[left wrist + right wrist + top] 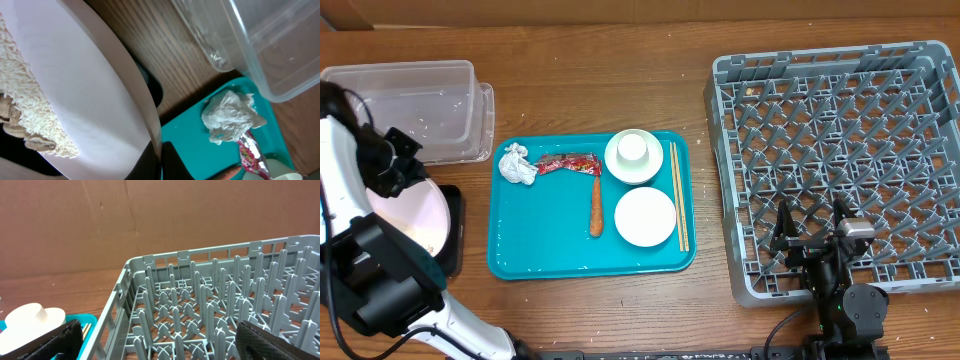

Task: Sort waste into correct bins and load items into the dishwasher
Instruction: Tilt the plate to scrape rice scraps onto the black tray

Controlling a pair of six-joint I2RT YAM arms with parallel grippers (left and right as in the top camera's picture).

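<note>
Next, I tip the slightly tilted plate steeply over the black tray (452,245) with my left gripper before I carry it to the teal tray, because pale crumbs and shells (29,102) are lying on it.
My left gripper (412,178) (161,161) is shut on the rim of the large pale plate (408,222) (85,85). The plate is tilted over the black tray (456,230) (151,89), with white rice grains and shells (22,117) on its low side. The clear tub (410,100) (270,45) stands behind it. On the teal tray (540,245) lie the tissue (517,165) (232,117), red wrapper (568,163) (250,155), carrot (596,210), cup (634,147) in the bowl (618,166), small plate (645,216) and chopsticks (678,195). My right gripper (812,235) (160,347) hangs open over the grey rack (840,150) (210,310), holding nothing.
The rack's upright pegs (192,285) rise between and ahead of my right fingers (55,340). Its left wall (112,317) separates it from the teal tray (92,320). A brown cardboard wall (100,225) closes the back of the table.
</note>
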